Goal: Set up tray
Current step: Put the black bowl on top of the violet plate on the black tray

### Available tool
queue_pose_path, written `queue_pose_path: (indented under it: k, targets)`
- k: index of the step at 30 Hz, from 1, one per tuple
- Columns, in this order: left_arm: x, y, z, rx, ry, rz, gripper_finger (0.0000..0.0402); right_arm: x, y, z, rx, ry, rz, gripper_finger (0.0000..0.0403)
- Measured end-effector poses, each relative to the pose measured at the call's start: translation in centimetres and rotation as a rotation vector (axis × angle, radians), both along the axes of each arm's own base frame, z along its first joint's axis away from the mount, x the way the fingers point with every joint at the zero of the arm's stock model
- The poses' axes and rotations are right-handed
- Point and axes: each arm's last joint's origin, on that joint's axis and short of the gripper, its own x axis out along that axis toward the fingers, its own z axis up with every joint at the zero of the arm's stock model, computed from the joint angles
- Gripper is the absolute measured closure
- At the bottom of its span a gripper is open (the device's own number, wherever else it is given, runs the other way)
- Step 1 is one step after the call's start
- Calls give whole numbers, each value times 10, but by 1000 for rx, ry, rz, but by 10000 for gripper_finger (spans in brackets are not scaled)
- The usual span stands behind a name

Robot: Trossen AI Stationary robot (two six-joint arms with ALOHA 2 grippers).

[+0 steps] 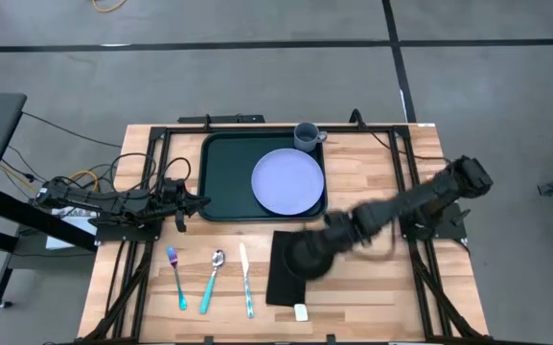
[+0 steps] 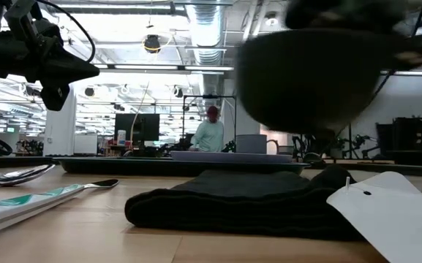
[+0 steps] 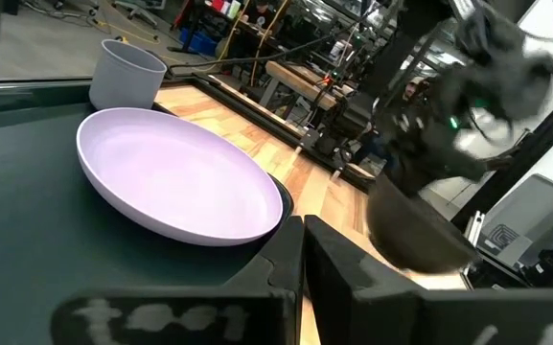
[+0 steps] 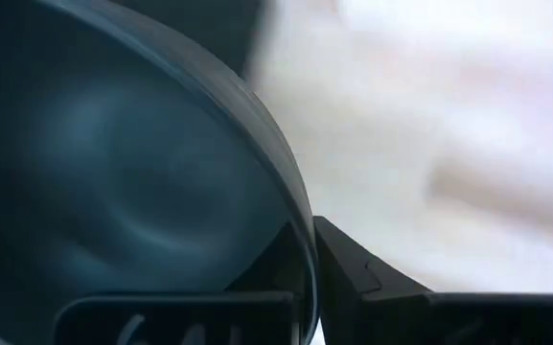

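Note:
My right gripper should go on carrying the dark bowl (image 1: 305, 260) until it sits on the plate's middle (image 1: 288, 181) before it lets go, because the bowl is hanging upright and the lilac plate is empty.
My right gripper (image 4: 310, 259) is shut on a dark bowl (image 1: 307, 257) and holds it in the air above the far end of a black folded napkin (image 1: 281, 283). The low view shows the bowl (image 2: 313, 69) well above the napkin (image 2: 247, 201). The dark green tray (image 1: 223, 182) lies at the table's far middle. A lilac plate (image 1: 288, 181) rests flat on its right half. A grey cup (image 1: 306, 135) stands upright at the tray's far right corner. My left gripper (image 1: 182, 206) is shut and hovers just off the tray's left edge. My right gripper holds the bowl by its rim (image 4: 300, 240), one finger (image 4: 266, 268) inside the hollow and the other finger (image 4: 353, 273) outside the wall. The bowl is lifted clear of the table and the napkin.
A fork (image 1: 175, 278), a spoon (image 1: 213, 280) and a knife (image 1: 246, 281) lie side by side on the near left of the wooden table. A white tag (image 1: 301, 311) lies at the napkin's near end. A person stands in the room beyond the table.

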Motion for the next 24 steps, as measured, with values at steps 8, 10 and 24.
queue_pose_path:
  k: [8, 10, 24]
  targets:
    - [0, 0, 0, 1, 0, 0, 401, 41, -120, 13, -106, -100, 142, 401]
    - [0, 0, 0, 1, 0, 0, 401, 51, -148, 10, -122, -105, 150, 401]
    - [0, 0, 0, 1, 0, 0, 401, 92, -240, -18, -90, 51, 272, 402]
